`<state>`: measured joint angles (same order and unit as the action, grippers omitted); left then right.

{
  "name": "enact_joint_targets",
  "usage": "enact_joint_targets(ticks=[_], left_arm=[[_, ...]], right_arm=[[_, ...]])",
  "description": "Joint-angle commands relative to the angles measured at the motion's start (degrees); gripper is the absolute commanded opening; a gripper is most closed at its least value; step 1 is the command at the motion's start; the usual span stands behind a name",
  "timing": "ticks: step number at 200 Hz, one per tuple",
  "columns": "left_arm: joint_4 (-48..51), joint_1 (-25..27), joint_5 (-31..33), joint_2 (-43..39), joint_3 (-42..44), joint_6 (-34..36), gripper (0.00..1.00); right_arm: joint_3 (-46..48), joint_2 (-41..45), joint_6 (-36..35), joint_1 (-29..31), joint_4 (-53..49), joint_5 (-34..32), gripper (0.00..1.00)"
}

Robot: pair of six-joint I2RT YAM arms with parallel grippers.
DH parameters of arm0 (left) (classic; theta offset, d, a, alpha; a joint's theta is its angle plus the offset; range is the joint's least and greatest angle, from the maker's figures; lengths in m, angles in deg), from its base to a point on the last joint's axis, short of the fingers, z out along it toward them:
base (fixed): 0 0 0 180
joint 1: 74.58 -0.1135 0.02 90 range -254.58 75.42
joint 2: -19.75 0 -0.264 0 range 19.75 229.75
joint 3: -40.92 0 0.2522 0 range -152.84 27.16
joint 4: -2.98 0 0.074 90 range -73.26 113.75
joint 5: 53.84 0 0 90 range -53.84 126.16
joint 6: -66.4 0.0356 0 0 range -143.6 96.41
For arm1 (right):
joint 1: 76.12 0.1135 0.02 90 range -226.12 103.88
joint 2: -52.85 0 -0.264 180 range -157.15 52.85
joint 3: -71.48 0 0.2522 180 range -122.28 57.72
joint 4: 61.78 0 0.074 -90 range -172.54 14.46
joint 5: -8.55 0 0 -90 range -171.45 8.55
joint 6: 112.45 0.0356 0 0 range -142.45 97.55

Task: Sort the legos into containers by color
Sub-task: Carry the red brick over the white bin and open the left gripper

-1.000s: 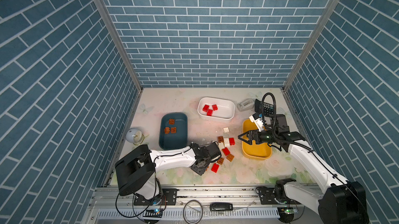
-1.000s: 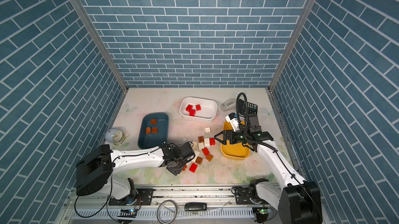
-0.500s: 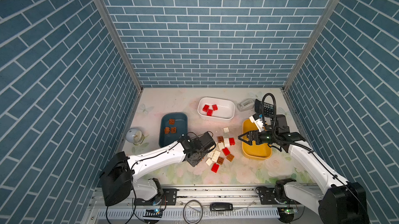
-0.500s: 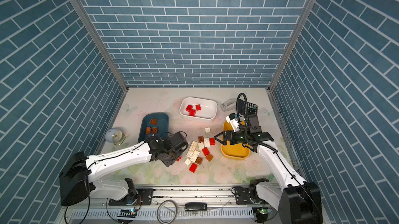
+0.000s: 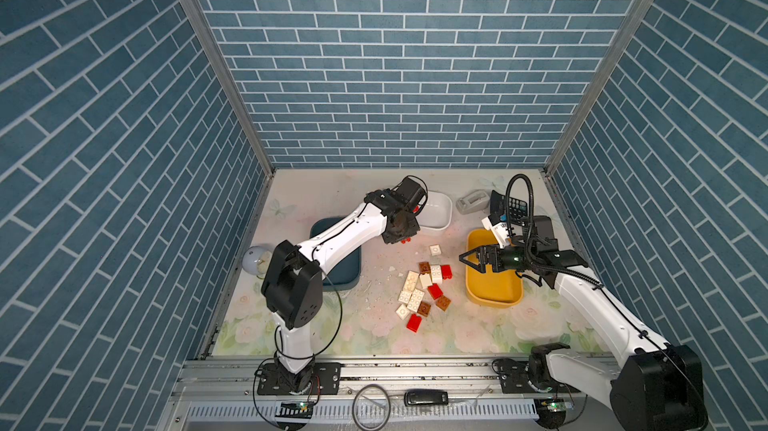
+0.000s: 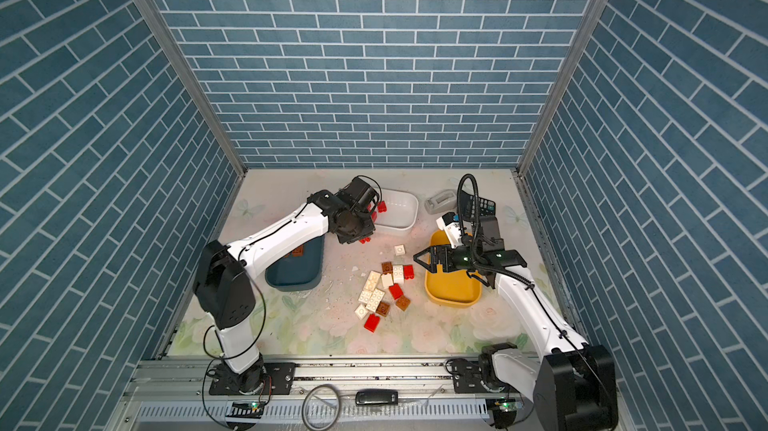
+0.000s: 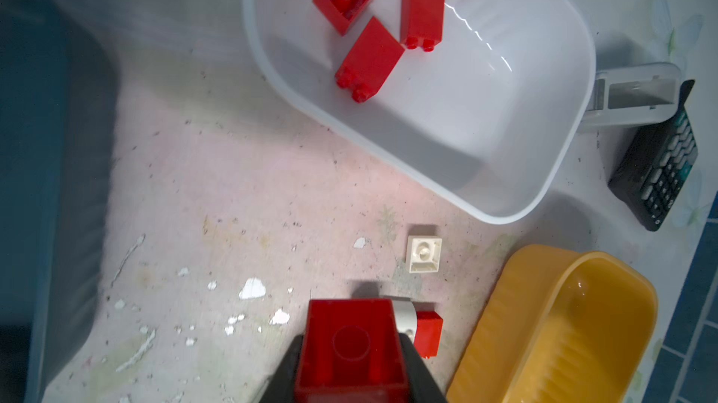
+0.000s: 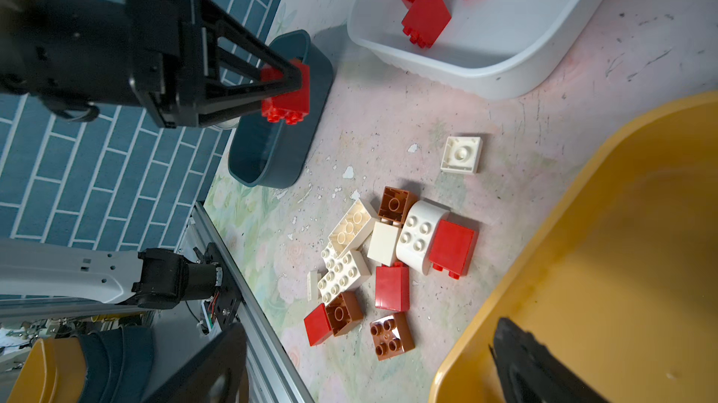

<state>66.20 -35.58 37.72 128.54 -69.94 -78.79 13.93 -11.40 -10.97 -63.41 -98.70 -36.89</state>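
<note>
The white container (image 6: pixel 381 207) has only red legos in it, so my left gripper keeps moving its red lego there and will let it go over the container's clear bottom (image 6: pixel 397 211).
My left gripper (image 7: pixel 351 366) is shut on a red lego (image 7: pixel 351 342), held above the mat just short of the white container (image 5: pixel 440 211). That red lego (image 8: pixel 287 90) also shows in the right wrist view. Three red legos (image 7: pixel 369 57) lie in the white container (image 7: pixel 447 117). Brown legos (image 6: pixel 297 251) lie in the teal container (image 6: pixel 297 275). A loose pile of red, brown and white legos (image 5: pixel 424 292) sits mid-table, with one white lego (image 5: pixel 435 249) apart. My right gripper (image 5: pixel 468 262) stands open and empty over the yellow container's (image 5: pixel 494 289) left rim.
A grey tape dispenser (image 5: pixel 471 202) and a black calculator (image 5: pixel 516 205) stand at the back right. A pale round object (image 5: pixel 254 260) sits by the left wall. White crumbs (image 7: pixel 252 288) are scattered on the mat. A metal rail (image 5: pixel 415 370) runs along the front.
My left arm has lifted away from the pile with a red lego and swung back toward the white container. The right arm has not moved.
</note>
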Motion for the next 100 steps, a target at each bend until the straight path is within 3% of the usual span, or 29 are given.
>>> enact_joint_targets(ticks=[1, 100], left_arm=[[1.9, -2.1, -1.7, 5.3, -7.0, 9.8, 0.21], [0.1, -5.5, -6.0, 27.8, -33.0, 19.5, 0.25]], right_arm=[[-2.1, -0.7, -2.6, -0.7, 0.6, -0.7, 0.99], [-4.5, -2.3, -3.9, -3.6, -1.2, -0.3, 0.99]])
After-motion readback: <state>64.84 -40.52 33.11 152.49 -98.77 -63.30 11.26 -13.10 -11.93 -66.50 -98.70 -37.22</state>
